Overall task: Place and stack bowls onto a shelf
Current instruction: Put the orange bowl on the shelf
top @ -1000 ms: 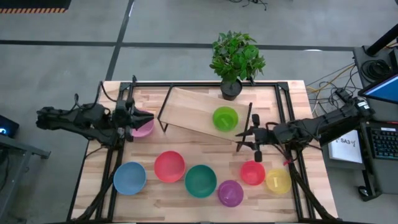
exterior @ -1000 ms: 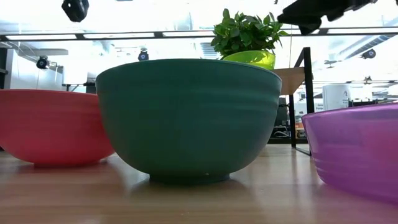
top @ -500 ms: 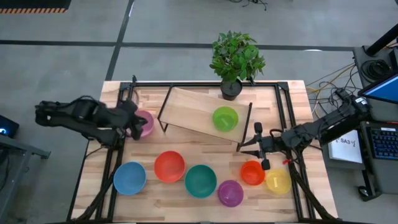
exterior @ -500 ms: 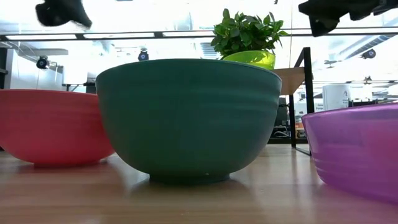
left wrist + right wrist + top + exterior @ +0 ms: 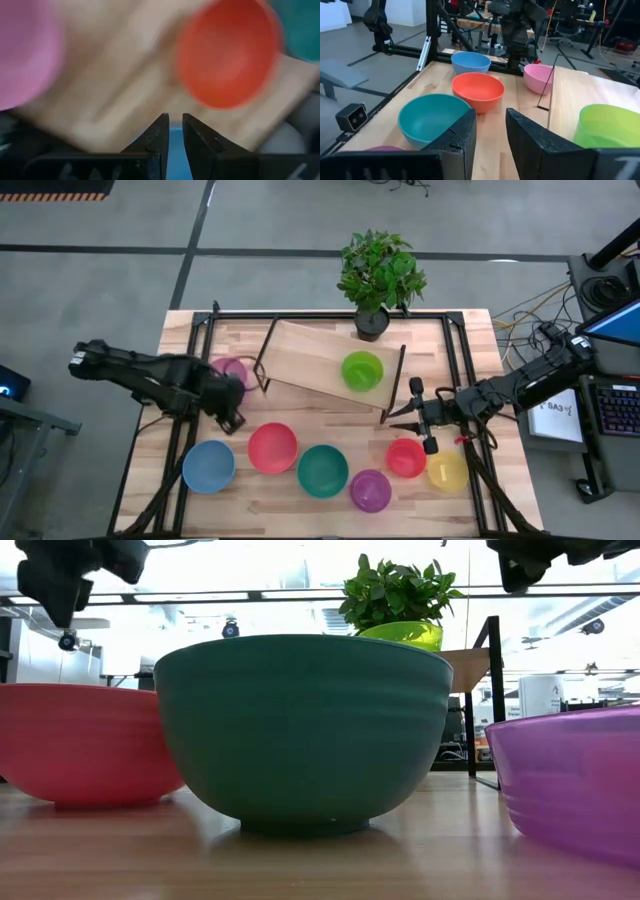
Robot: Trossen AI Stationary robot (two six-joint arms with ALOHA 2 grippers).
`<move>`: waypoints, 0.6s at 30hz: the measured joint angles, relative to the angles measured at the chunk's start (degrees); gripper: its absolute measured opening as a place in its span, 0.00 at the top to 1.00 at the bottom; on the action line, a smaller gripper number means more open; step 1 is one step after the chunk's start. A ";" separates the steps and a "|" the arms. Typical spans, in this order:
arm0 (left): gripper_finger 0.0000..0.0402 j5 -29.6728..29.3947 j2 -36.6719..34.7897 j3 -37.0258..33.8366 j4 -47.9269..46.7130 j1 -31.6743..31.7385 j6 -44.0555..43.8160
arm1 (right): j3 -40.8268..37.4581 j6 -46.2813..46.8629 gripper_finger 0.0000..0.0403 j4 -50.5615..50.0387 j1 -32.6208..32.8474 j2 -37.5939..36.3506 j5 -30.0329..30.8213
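Note:
The red-orange bowl's near rim [image 5: 272,471] is clear of the blue and teal bowls, so my left gripper should keep going toward it until its fingers are on both sides of that rim.
The shelf [image 5: 305,358] stands askew at the table's far middle, with the lime green bowl [image 5: 362,370] on its right end. The pink bowl [image 5: 234,367] sits on the table left of the shelf. Blue [image 5: 208,466], red-orange [image 5: 272,447], teal [image 5: 322,470], purple [image 5: 370,490], orange [image 5: 406,458] and yellow [image 5: 447,471] bowls rest along the near side. My left gripper [image 5: 234,420] hovers between the pink and red-orange bowls, its fingers [image 5: 161,131] a narrow gap apart and empty. My right gripper [image 5: 393,414] is open beside the shelf's right leg, above the orange bowl.
A black plant pot [image 5: 371,323] stands at the far edge behind the shelf. Black frame rails [image 5: 190,430] run along the table's left and right sides. Bare wood lies between the shelf and the row of bowls [image 5: 320,415].
My left gripper has swung from over the pink bowl toward the table's near edge and right, ending next to the red-orange bowl. My right gripper has shifted slightly toward the near edge and right.

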 joint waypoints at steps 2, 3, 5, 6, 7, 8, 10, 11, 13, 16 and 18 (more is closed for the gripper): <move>0.90 2.26 1.54 0.00 3.51 -1.73 0.96 | -0.01 -0.44 0.77 0.00 0.00 0.09 0.00; 0.89 2.63 2.34 -0.02 4.65 -2.41 1.53 | -0.01 -0.49 0.77 -0.01 0.00 0.09 0.00; 0.87 2.67 3.73 -0.02 6.00 -3.61 2.80 | -0.01 -0.33 0.76 0.02 0.00 0.09 0.00; 0.86 2.50 4.52 -0.02 6.14 -4.19 2.89 | -0.01 -0.15 0.76 0.02 0.00 0.09 0.00; 0.85 2.41 5.41 -0.04 6.20 -4.71 2.89 | -0.02 -0.20 0.76 0.02 0.00 0.08 0.00; 0.83 2.25 6.30 -0.06 6.76 -5.36 2.90 | -0.03 -0.64 0.76 0.02 0.00 0.03 0.02; 0.79 2.18 8.11 -0.07 9.51 -7.16 2.95 | -0.03 -1.82 0.77 0.11 -0.01 -0.02 0.02; 0.77 2.22 9.07 -0.07 11.66 -8.18 3.07 | -0.03 -2.27 0.77 0.21 -0.02 -0.02 0.05; 0.73 2.26 11.19 -0.07 17.73 -10.36 3.41 | -0.03 -3.13 0.77 0.57 -0.02 -0.02 0.14; 0.65 2.22 14.65 0.82 24.74 -13.85 3.51 | -0.03 -3.83 0.76 1.53 -0.02 -0.02 0.24; 0.60 1.02 17.40 2.61 25.89 -16.26 3.96 | -0.03 -3.91 0.76 1.64 -0.02 -0.02 0.25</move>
